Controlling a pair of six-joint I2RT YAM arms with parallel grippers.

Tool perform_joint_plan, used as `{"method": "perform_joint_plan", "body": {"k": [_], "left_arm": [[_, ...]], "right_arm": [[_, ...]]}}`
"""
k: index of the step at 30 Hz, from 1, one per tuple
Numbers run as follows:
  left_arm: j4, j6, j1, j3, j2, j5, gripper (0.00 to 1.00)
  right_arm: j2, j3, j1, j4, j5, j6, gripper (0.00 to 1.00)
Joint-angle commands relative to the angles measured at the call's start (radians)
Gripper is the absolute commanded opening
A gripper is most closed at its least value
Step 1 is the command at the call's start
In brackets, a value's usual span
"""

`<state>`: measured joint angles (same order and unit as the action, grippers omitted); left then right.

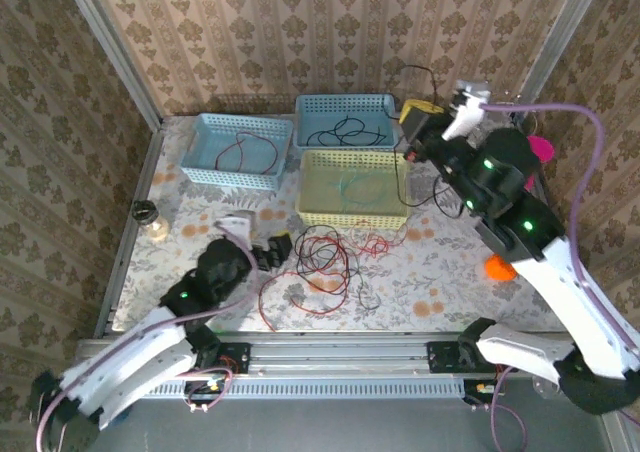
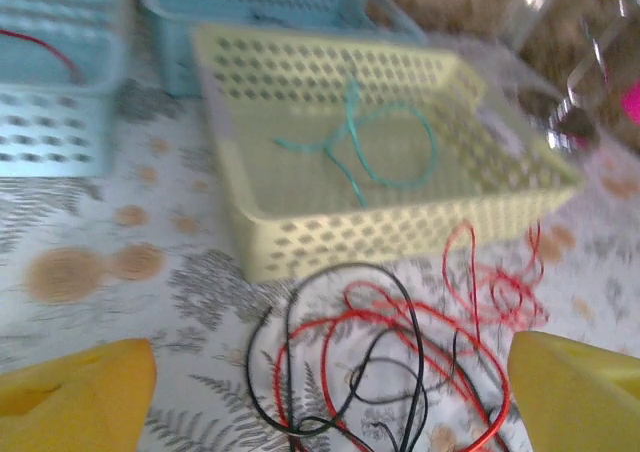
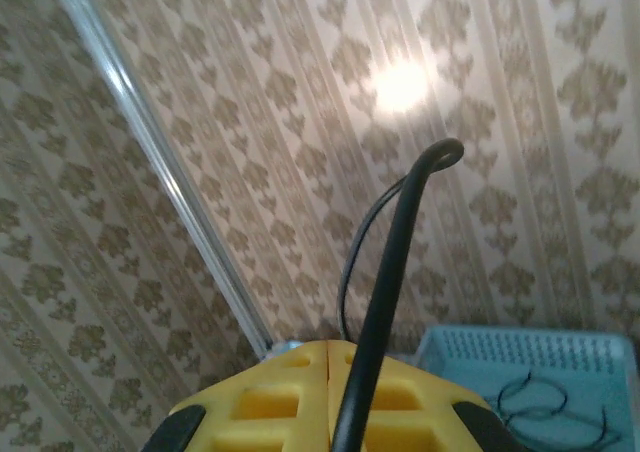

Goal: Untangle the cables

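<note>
I can see a black cable hanging from my right gripper next to the yellow basket (image 1: 397, 172). Next, my right gripper lets it down into the blue basket (image 1: 345, 127) behind before it holds the tangle.
A tangle of red and black cables (image 1: 325, 262) lies on the table in front of the yellow basket (image 1: 352, 212). My left gripper (image 1: 272, 252) sits low just left of it, open; in the left wrist view the yellow fingers (image 2: 75, 397) stand wide apart on either side of the tangle (image 2: 390, 367), holding nothing. My right gripper (image 1: 415, 122) is raised by the back baskets, shut on a black cable (image 3: 400, 272) that loops above it and hangs toward the table (image 1: 400, 177). A green cable (image 2: 385, 147) lies in the yellow basket (image 2: 330, 242).
The left blue basket (image 1: 205, 162) holds a red cable (image 1: 245, 152). The right blue basket (image 1: 345, 100) holds a black cable (image 1: 345, 129). A glass jar (image 1: 152, 220) stands at the left edge. An orange object (image 1: 498, 267) and a pink one (image 1: 541, 150) lie on the right.
</note>
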<state>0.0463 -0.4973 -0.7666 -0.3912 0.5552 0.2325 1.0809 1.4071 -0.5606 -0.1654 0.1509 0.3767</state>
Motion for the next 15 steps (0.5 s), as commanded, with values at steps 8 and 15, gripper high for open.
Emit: {"method": "perform_joint_plan", "body": {"k": [8, 15], "left_arm": [[0.579, -0.058, 0.15, -0.191, -0.221, 0.019, 0.93], [0.59, -0.049, 0.185, -0.232, -0.161, -0.027, 0.94]], "right_arm": [[0.444, 0.178, 0.178, 0.159, -0.331, 0.255, 0.0], [0.715, 0.377, 0.24, 0.206, -0.407, 0.285, 0.0]]}}
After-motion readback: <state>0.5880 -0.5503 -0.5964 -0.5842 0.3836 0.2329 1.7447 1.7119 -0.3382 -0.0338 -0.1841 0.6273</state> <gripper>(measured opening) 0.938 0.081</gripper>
